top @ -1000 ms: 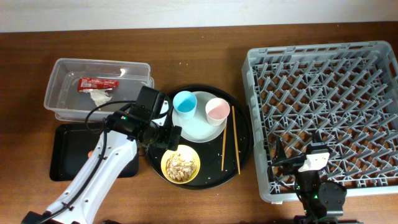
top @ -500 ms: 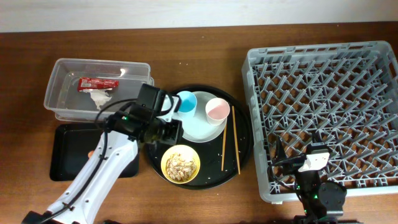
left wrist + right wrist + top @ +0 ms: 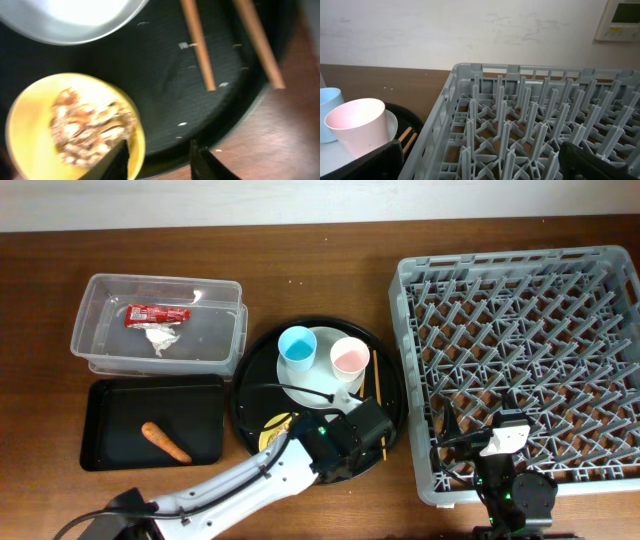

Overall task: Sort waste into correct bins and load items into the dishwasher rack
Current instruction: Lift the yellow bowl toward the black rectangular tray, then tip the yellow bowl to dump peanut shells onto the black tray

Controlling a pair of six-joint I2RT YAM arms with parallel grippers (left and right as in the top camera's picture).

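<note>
The yellow bowl's rim (image 3: 139, 142) has my left gripper's open fingers on either side of it, clear of the chopsticks. I should keep going down until the bowl's rim is inside the fingers, then close them.
My left gripper (image 3: 330, 445) (image 3: 160, 160) hangs over the yellow bowl (image 3: 272, 425) (image 3: 30, 125) of beige food scraps (image 3: 85, 125) on the round black tray. Its jaws stand apart astride the bowl's right rim, one finger inside, the other clear outside. The arm hides most of the bowl from overhead. The blue cup (image 3: 297, 346) and pink cup (image 3: 348, 358) stand on the pale plate (image 3: 320, 388), chopsticks (image 3: 376, 375) beside it. My right gripper (image 3: 480, 425) (image 3: 482, 165) stands wide open over the near-left corner of the grey rack (image 3: 520, 310), holding nothing.
The clear tub (image 3: 100, 310) at back left holds a red wrapper (image 3: 157, 312) and white tissue (image 3: 160, 337). In front of it the shallow black tray (image 3: 120, 420) holds an orange carrot (image 3: 165, 442). The round black tray (image 3: 250, 380) sits between the bins and the rack.
My left arm has swung from beside the blue cup and plate to the tray's front right, over the bowl. The black tray and carrot are now uncovered. The right arm is still.
</note>
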